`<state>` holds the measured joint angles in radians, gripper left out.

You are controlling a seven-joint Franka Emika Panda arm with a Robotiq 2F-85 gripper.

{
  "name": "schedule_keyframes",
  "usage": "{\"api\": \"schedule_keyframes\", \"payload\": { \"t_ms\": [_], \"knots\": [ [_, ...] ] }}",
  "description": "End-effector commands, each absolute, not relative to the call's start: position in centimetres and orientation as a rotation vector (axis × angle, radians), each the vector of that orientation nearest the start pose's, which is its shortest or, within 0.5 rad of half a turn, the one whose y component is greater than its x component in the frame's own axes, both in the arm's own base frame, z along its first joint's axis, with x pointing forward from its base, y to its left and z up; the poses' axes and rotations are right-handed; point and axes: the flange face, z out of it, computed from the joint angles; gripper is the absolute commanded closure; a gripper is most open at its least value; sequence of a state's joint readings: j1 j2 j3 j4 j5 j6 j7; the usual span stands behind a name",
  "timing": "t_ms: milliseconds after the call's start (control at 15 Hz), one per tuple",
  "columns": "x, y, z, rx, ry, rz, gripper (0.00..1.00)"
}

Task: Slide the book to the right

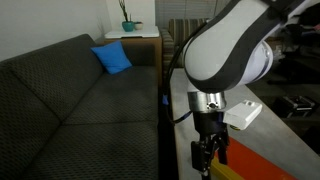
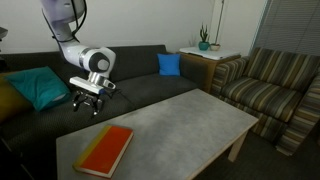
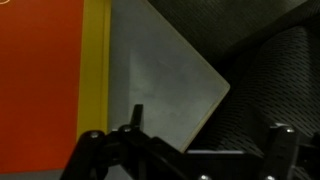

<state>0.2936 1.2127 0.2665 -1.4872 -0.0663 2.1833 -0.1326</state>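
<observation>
The grey table (image 2: 75, 144) beside the book's yellow edge is clear, so my gripper should continue to go down there until its closed fingers are next to that edge (image 2: 91, 146).
The book (image 2: 104, 150) is a flat orange-red slab with yellow side edges. It lies on the near-left part of the grey table (image 2: 190, 120). It also shows in an exterior view (image 1: 252, 160) and at the left of the wrist view (image 3: 40, 80). My gripper (image 2: 88, 100) hangs above the table's corner by the sofa, behind the book and apart from it. It also shows in an exterior view (image 1: 208, 152). In the wrist view the gripper (image 3: 205, 140) has its fingers spread and nothing between them.
A dark grey sofa (image 2: 140, 85) runs along the table's far side, with a blue square cushion (image 2: 169, 64) and a teal cushion (image 2: 40, 88) on it. A striped armchair (image 2: 270, 85) stands at the right. A side table holds a plant (image 2: 204, 40).
</observation>
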Motion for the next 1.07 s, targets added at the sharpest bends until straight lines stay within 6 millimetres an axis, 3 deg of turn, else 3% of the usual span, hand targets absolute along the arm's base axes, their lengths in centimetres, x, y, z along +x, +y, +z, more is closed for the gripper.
{"api": "schedule_keyframes", "payload": {
  "t_ms": [0, 267, 333, 400, 533, 1000],
  "knots": [
    [50.6, 32.2, -8.3, -2.795, -0.813, 0.830, 0.00],
    [49.8, 32.7, -9.8, -2.806, -0.725, 0.863, 0.00],
    [49.7, 32.8, -10.2, -2.805, -0.713, 0.869, 0.04],
    [49.6, 32.9, -10.5, -2.799, -0.703, 0.873, 0.25],
    [49.5, 32.9, -11.1, -2.783, -0.691, 0.877, 0.30],
    [49.5, 32.0, -13.5, -2.818, -0.639, 0.902, 0.80]
  ]
}}
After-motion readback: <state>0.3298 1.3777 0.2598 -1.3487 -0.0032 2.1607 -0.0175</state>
